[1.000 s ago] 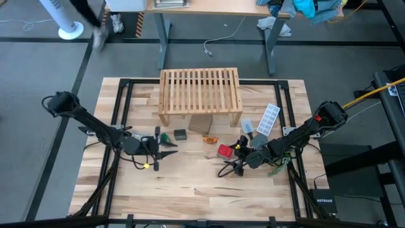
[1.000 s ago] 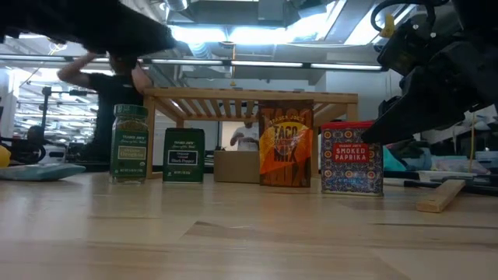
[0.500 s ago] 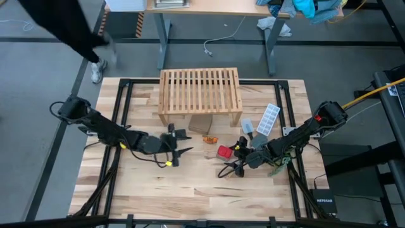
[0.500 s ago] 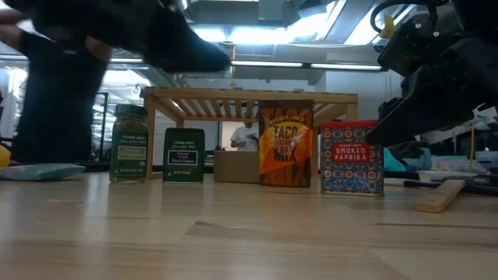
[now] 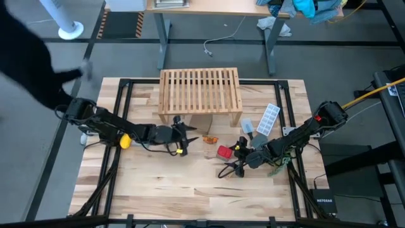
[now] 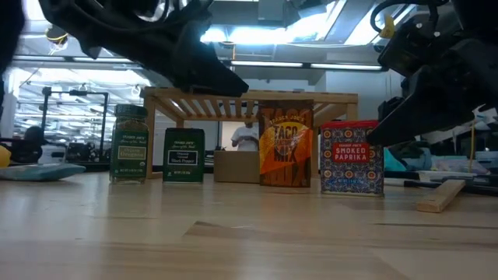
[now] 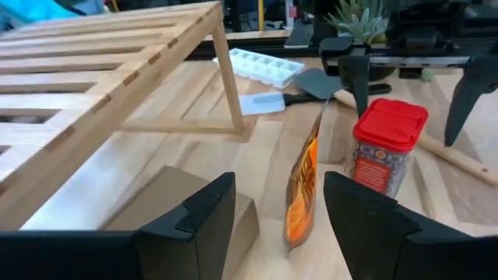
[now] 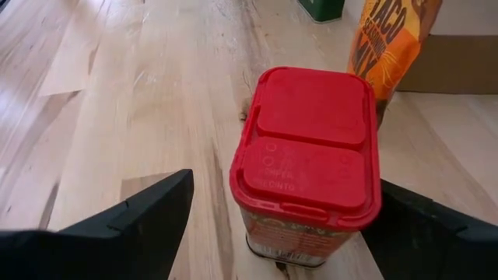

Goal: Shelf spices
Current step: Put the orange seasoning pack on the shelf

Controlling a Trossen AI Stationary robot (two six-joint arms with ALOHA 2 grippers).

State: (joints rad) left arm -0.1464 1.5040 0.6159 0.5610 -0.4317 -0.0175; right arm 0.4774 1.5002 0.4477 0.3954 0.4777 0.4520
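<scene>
The orange packet's thin edge [image 7: 302,194] lines up with the gap between my open fingers. My left gripper should keep going forward and close on the packet's flat sides [image 6: 285,144].
The wooden shelf [image 5: 200,92] stands at the table's far middle. In the low view, the green jar [image 6: 129,144], dark box-like jar [image 6: 184,155], orange packet [image 6: 285,146] and red jar [image 6: 352,158] stand upright in a row in front of it. My left gripper [image 5: 190,138] is open, just left of the orange packet [image 7: 302,187], its fingers pointing at it. My left arm hides the green and dark jars from above. My right gripper [image 8: 286,190] is open, with a finger on either side of the red jar [image 8: 311,148], not touching it.
A brown block [image 7: 175,206] sits under the shelf. A white ice-cube tray [image 5: 269,119] and a grey spatula [image 5: 247,127] lie right of the shelf, with a small plant [image 7: 354,12] near my right arm. A wooden stick [image 6: 440,194] lies at the right. A person [image 5: 28,60] stands beyond the table's left edge.
My left gripper has swept toward the table's right, from beside the green jar, over it and the dark jar, up to the orange packet, staying open. My right gripper has kept still around the red jar. A person has walked past the table's far left corner.
</scene>
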